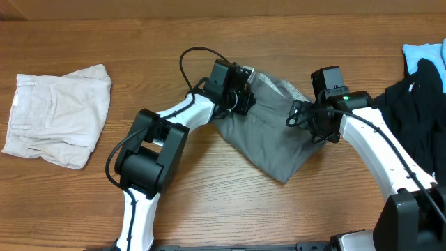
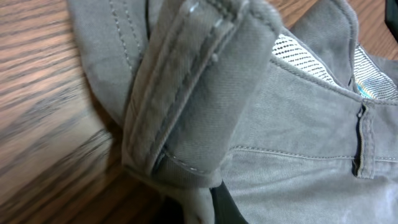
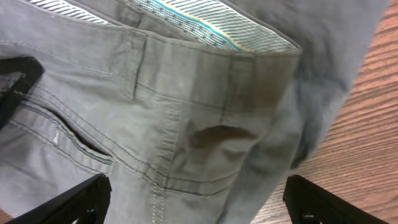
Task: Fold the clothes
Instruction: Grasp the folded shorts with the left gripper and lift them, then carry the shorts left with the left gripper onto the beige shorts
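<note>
The folded-over waistband (image 2: 193, 93) is pinched in my left gripper and my right gripper is open, so I should go on carrying the grey shorts until they lie over the cream-white shorts (image 1: 58, 115).
The grey shorts (image 1: 272, 136) lie bunched in the middle of the wooden table, waistband and paler striped lining toward the far side. My left gripper (image 1: 240, 97) is at their left far corner. In the left wrist view it (image 2: 202, 202) is shut on a folded-over piece of the grey waistband (image 2: 193, 93). My right gripper (image 1: 303, 115) is at the right end of the shorts. In the right wrist view it (image 3: 196, 205) is open, its fingers wide apart over the grey cloth (image 3: 186, 124) near the slit back pocket (image 3: 68, 140).
Cream-white folded shorts (image 1: 59, 115) lie at the far left. A black garment (image 1: 418, 115) and a light-blue one (image 1: 421, 52) are heaped at the right edge, close to my right arm. Bare wood shows in front of the shorts (image 1: 230, 202).
</note>
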Robot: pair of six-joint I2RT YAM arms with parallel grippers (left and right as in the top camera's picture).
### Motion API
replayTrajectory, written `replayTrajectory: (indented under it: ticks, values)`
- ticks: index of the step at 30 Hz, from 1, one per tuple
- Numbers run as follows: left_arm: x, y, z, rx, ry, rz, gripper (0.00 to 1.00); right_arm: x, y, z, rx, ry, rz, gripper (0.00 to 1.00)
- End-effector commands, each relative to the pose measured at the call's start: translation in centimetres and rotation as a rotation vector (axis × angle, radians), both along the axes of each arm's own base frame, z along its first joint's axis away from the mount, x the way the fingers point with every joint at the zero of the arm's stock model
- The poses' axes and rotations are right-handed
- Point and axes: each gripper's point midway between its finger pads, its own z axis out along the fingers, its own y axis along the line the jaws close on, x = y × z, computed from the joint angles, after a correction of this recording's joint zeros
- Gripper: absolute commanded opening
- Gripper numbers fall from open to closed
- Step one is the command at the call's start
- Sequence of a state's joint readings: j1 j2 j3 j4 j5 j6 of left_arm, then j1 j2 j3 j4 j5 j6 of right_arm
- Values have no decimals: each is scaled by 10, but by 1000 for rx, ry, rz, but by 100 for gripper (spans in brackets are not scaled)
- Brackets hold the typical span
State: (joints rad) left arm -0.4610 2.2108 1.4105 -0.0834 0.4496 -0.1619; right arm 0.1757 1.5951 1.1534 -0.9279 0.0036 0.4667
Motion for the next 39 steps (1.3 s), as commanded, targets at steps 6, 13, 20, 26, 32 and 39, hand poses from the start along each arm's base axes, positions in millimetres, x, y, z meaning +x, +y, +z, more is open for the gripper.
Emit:
replayTrajectory:
  ticks: [6, 13, 20, 26, 32, 39]
  values:
    - [50, 124, 63, 76, 12, 424, 4, 4, -8, 8, -46, -28, 9, 93]
    - [37, 206, 106, 85, 92, 653, 4, 5, -22, 8, -56, -24, -29, 94]
    - [3, 308, 128, 338, 95, 935, 4, 2, -34, 7, -61, -7, -55, 94]
    - [-12, 363, 147, 408, 69, 1048, 4, 2, -36, 7, -66, -5, -44, 94]
    - [-16, 415, 176, 399, -15, 1136, 4, 0, -36, 7, -67, 3, -44, 94]
    - [-22, 504, 214, 346, -158, 1357, 4, -2, -36, 6, -68, 12, -43, 94]
